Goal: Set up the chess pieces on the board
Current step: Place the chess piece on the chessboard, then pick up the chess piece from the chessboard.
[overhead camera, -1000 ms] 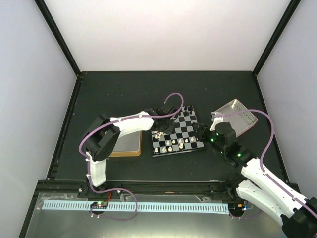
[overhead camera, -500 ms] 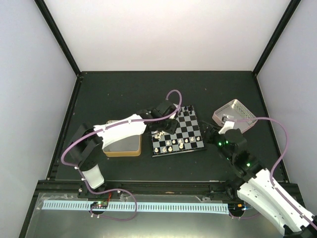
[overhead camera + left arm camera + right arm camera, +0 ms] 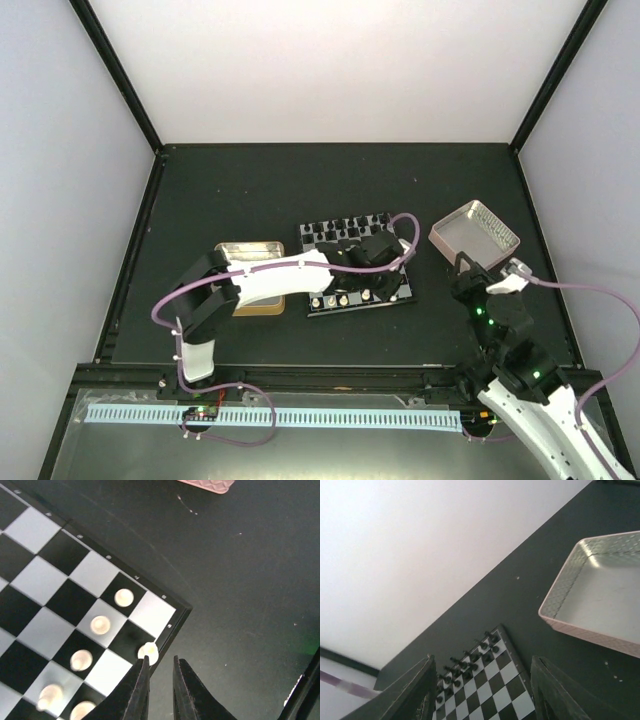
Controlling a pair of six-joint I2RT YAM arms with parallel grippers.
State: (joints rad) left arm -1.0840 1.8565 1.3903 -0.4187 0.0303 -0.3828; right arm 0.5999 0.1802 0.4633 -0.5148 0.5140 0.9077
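A cream piece is standing partly on the board's edge. Next, my left gripper opens, picks it up and moves it onto the empty white corner square.
The board lies mid-table, with black chess pieces along its far rows and cream ones along the near rows. My left gripper reaches across to the board's near right corner. In the left wrist view its jaws stand almost closed, the thin gap empty. A cream piece stands at the board's edge, well below the left fingertip. Several cream pieces fill neighbouring squares. My right gripper hangs open and empty, right of the board.
A pink-sided tray sits empty to the right of the board. A gold-rimmed tin tray lies left of the board, partly under my left arm. Black frame rails run along the table's sides.
My left arm swung from the board's left side, by loose cream pieces, across to its near right corner. My right arm drew back from the board toward the near right.
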